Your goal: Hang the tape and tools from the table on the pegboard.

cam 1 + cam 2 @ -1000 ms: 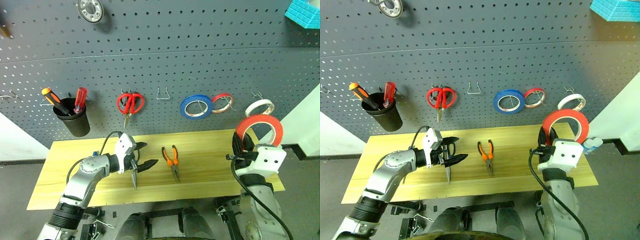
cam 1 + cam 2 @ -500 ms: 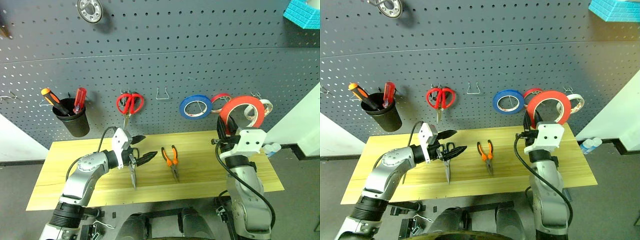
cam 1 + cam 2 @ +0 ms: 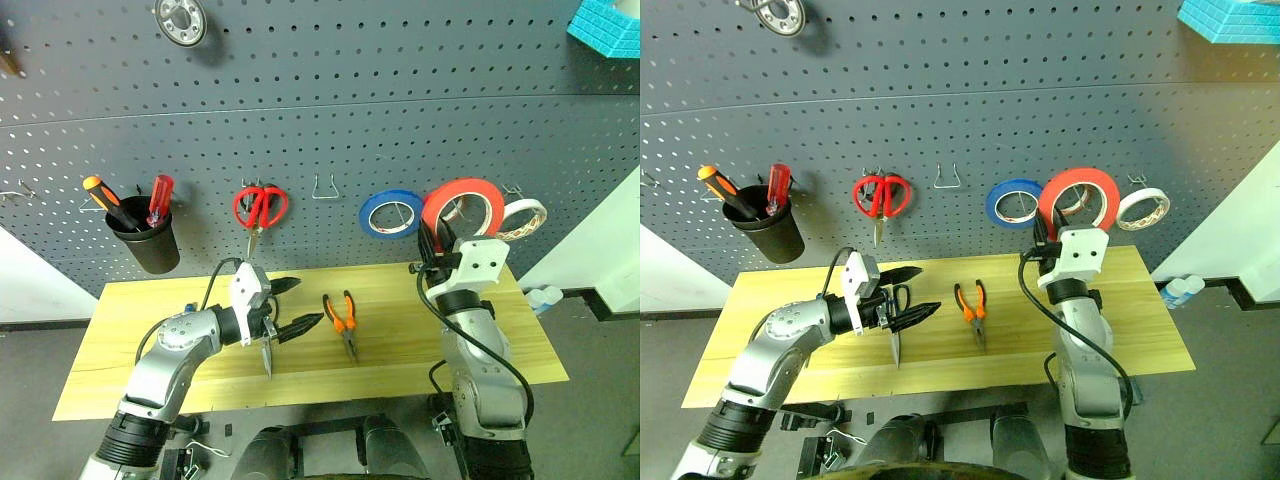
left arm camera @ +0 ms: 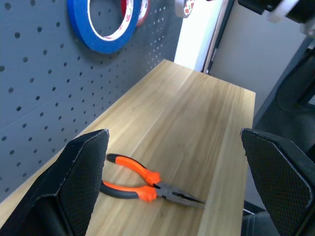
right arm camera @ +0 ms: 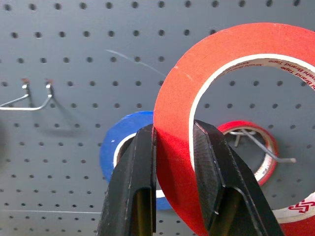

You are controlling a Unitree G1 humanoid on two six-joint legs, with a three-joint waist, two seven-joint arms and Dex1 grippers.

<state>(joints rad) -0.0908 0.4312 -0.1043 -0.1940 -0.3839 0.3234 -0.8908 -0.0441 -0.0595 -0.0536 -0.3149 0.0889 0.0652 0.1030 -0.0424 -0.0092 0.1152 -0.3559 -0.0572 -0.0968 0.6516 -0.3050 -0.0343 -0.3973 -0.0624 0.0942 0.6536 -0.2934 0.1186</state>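
The red-orange tape's opening is in line with the small red roll's hook, so my right gripper keeps moving toward the pegboard until the hook reaches through.
My right gripper is shut on the lower rim of the red-orange tape, holding it upright close in front of the pegboard. In the right wrist view the tape sits in front of a small red roll on a hook, which shows through its hole. My left gripper stands open just above the handles of the dark scissors, which lie on the table. The orange-and-black pliers lie to the right of them, also seen in the left wrist view.
On the pegboard hang a black cup with an orange and a red screwdriver, red-handled scissors, an empty hook, a blue roll, the small red roll and a white roll. A metal ring and a turquoise block sit higher up.
My right arm has carried the red-orange tape left and in toward the pegboard, from over the table's right end to just right of the blue roll. The left gripper has stayed open over the scissors.
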